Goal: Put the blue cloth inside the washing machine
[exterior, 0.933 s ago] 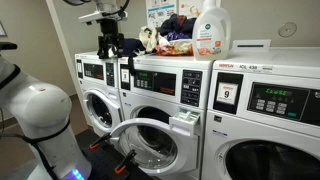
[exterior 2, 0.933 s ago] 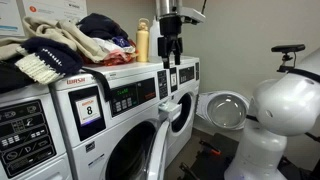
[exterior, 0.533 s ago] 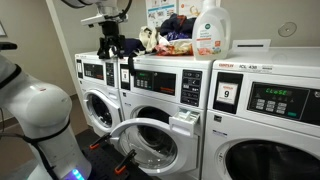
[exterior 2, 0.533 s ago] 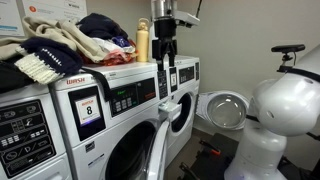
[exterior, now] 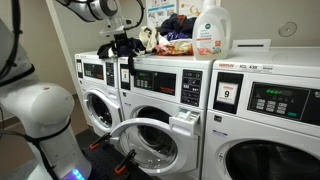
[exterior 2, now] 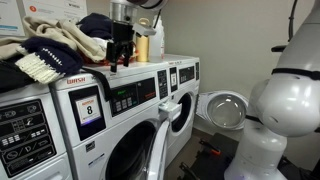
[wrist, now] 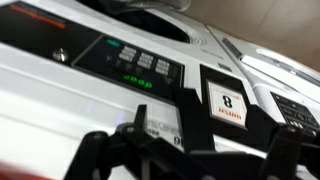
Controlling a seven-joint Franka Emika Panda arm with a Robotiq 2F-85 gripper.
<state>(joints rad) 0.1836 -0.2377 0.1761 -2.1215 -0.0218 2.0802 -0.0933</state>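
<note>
The blue cloth is uncovered at the pile's front edge [exterior 2: 67, 66] and open to my spread fingers. My gripper should continue to go toward the cloth's fold [exterior 2: 60, 51] until the fingers close.
The blue cloth [exterior: 179, 22] lies on top of a pile of clothes on the middle washing machine [exterior: 160, 85]; it also shows in an exterior view [exterior 2: 102, 24]. That machine's door [exterior: 128, 132] stands open in both exterior views [exterior 2: 160, 135]. My gripper [exterior: 120, 46] hangs low over the machine top, just beside the pile and apart from the cloth [exterior 2: 120, 56]. Its fingers are spread and empty. The wrist view shows the two dark fingers [wrist: 190, 160] over a control panel with a label marked 8.
A white detergent bottle [exterior: 211, 30] stands beside the pile. A yellow bottle [exterior 2: 143, 42] stands right behind the gripper. More washers stand on both sides; a farther one has its door open [exterior 2: 228, 108]. The robot's white base [exterior: 45, 120] fills the near floor.
The arm has swung across the machine tops toward the clothes pile. The gripper has dropped lower and tilted. Its fingers stay open.
</note>
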